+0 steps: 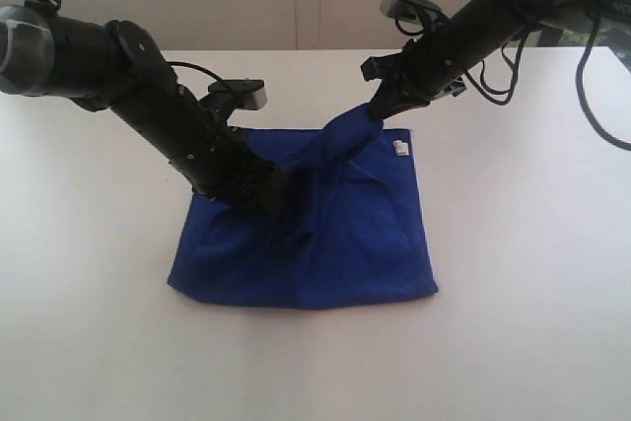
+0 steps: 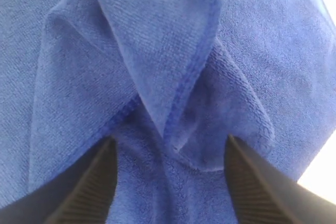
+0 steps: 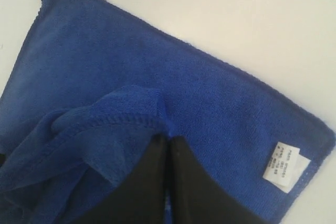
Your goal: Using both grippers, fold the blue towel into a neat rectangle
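Note:
Next, I pinch the hem (image 2: 170, 127) with my left gripper and pull it tight away from my right gripper, because the blue towel's hem bunches in loose folds (image 1: 305, 212) under my left gripper.
The blue towel (image 1: 345, 244) lies on the white table, partly folded, with a small white tag (image 1: 400, 148) at its far right corner. My right gripper (image 1: 378, 110) is shut on a hemmed edge of the towel and holds a strip of it up above the flat part; in the right wrist view its jaws (image 3: 168, 139) are pressed together on the blue towel (image 3: 210, 87), near the tag (image 3: 283, 166). My left gripper (image 1: 281, 189) is down at the towel's middle. Its fingers (image 2: 94, 182) stand wide apart, open, over loose folds of the towel (image 2: 157, 35).
The white table (image 1: 513, 293) extends on all sides of the towel. Both black arms slant in from the upper corners. Loose black cables (image 1: 592, 96) hang from the right arm. A pale wall stands behind the table.

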Available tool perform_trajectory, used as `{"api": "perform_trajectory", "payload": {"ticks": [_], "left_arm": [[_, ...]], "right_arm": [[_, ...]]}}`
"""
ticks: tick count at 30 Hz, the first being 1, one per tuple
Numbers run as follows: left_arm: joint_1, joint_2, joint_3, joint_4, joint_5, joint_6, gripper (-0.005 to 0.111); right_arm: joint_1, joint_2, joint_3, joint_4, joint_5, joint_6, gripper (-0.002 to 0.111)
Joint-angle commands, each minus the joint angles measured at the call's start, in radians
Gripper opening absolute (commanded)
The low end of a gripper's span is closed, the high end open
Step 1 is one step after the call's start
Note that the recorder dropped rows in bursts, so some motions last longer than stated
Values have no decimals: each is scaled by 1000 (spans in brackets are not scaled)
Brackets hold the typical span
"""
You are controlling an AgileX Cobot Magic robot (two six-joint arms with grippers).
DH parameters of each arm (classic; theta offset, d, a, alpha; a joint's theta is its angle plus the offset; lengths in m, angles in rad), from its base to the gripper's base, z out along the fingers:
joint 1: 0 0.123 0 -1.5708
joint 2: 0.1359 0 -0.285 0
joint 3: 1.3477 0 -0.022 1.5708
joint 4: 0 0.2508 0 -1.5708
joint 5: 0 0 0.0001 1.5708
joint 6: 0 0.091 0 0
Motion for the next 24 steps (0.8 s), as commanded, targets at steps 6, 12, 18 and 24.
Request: {"api": "perform_trajectory", "payload": {"ticks": [6,12,18,24], "left_arm": [[-2,12,7,-40,-16,11,64],[-11,43,7,-90,5,52,64],[-11,50,7,-90,17,52,60],[-11,50,7,-82,41,68,33]], "right_arm": [[-2,0,4,7,-3,-1,0],[-2,0,4,7,-3,-1,0],[-2,0,4,7,0,-1,0],[-2,0,4,7,0,-1,0]]}}
